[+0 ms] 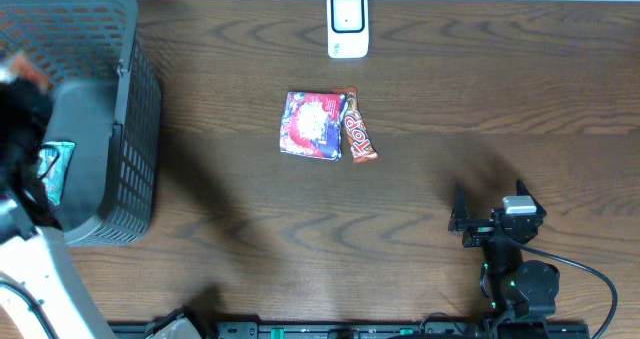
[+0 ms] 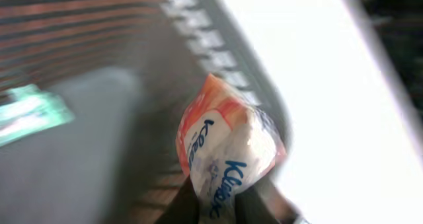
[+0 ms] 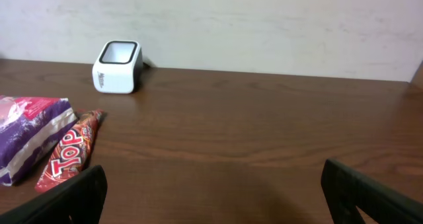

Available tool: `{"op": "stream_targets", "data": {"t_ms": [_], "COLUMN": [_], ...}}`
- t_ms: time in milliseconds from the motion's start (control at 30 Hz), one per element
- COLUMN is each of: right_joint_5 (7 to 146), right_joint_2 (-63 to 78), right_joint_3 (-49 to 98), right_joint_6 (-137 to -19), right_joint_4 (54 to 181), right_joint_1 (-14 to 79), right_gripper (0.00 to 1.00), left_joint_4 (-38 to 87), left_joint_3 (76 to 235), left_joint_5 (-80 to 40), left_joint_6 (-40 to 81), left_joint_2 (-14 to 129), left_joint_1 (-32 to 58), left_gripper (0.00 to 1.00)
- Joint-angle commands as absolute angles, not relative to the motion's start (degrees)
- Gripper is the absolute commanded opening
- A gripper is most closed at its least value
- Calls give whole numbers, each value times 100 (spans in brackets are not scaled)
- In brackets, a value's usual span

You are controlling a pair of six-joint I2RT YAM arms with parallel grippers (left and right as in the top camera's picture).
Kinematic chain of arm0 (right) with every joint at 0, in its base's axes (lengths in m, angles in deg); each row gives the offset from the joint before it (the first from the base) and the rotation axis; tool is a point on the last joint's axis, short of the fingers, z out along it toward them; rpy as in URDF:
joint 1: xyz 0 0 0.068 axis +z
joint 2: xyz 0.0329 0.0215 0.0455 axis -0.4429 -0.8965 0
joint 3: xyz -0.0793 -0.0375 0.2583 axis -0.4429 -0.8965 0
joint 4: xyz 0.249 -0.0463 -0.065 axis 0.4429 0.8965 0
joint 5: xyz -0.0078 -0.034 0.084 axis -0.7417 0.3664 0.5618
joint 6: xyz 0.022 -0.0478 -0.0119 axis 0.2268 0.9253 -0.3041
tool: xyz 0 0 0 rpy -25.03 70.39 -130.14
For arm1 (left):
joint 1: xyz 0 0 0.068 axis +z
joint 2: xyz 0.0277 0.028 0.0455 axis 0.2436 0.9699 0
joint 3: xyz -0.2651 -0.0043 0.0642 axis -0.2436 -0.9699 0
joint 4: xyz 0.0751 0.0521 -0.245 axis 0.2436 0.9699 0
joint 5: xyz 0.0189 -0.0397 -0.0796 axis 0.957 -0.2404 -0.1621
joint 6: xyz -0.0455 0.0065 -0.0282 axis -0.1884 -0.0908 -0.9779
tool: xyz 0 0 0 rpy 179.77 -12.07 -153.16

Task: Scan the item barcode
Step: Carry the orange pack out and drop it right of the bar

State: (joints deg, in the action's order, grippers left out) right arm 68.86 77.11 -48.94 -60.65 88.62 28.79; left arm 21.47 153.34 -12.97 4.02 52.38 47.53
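The tissue pack [image 2: 228,141] is held by its end and open space [image 1: 398,142] lies beside the red candy bar, so my left gripper should keep going there and release it.
In the left wrist view my left gripper [image 2: 221,203] is shut on the lower end of a white and orange Kleenex tissue pack [image 2: 225,135], held above the grey mesh basket [image 2: 198,45]. From overhead the left arm covers the basket's left side, and the pack [image 1: 22,71] shows only as a small orange and white patch. At the table's far edge stands the white barcode scanner [image 1: 347,24] [image 3: 117,67]. My right gripper [image 1: 490,217] [image 3: 215,184] hovers open near the front right, with nothing between its fingers.
A purple and red snack bag [image 1: 314,125] [image 3: 26,135] and a red candy bar [image 1: 358,126] [image 3: 71,148] lie side by side mid-table. The basket [image 1: 135,129] fills the left side and holds a teal packet [image 1: 56,169] [image 2: 30,112].
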Motion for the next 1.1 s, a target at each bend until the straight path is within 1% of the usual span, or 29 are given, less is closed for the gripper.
{"op": "stream_targets", "data": {"t_ms": [0,100,200,467,533,667,933,1067], "right_joint_5": [6879,6879,6879,6879,6879,6879,6879,6879], "right_joint_2": [7742,7742,7742,7742,7742,7742,7742,7742], "right_joint_3": [-4907,-4907,-4907,-4907,-4907,-4907,-4907,-4907], "right_joint_6": [-6044,-6044,-6044,-6044,-6044,-6044,-6044,-6044], "right_joint_4": [8881,8881,8884,8881,8884,8884,8884,8881], "right_joint_1": [2906,2906,2906,2906,2906,2906,2906,2906], "right_gripper": [99,99,99,99,99,99,99,99], "left_joint_4": [1863,1629,1445,1454,1513,1756,1869,1528], "left_joint_3": [15457,15457,15457,15448,15433,15396,15396,15396], "left_joint_5": [-1839,-1843,-1848,-1802,-1555,-1059,-1043,-1111], "left_joint_6": [314,314,325,1405,1416,1414,1339,1007], "left_joint_2": [4853,4582,4469,4842,5109,5769,7559,8272], "left_joint_1": [4351,4027,3455,1343,924,366,-519,-941], "left_gripper": [7,7,7,8,7,7,7,7]}}
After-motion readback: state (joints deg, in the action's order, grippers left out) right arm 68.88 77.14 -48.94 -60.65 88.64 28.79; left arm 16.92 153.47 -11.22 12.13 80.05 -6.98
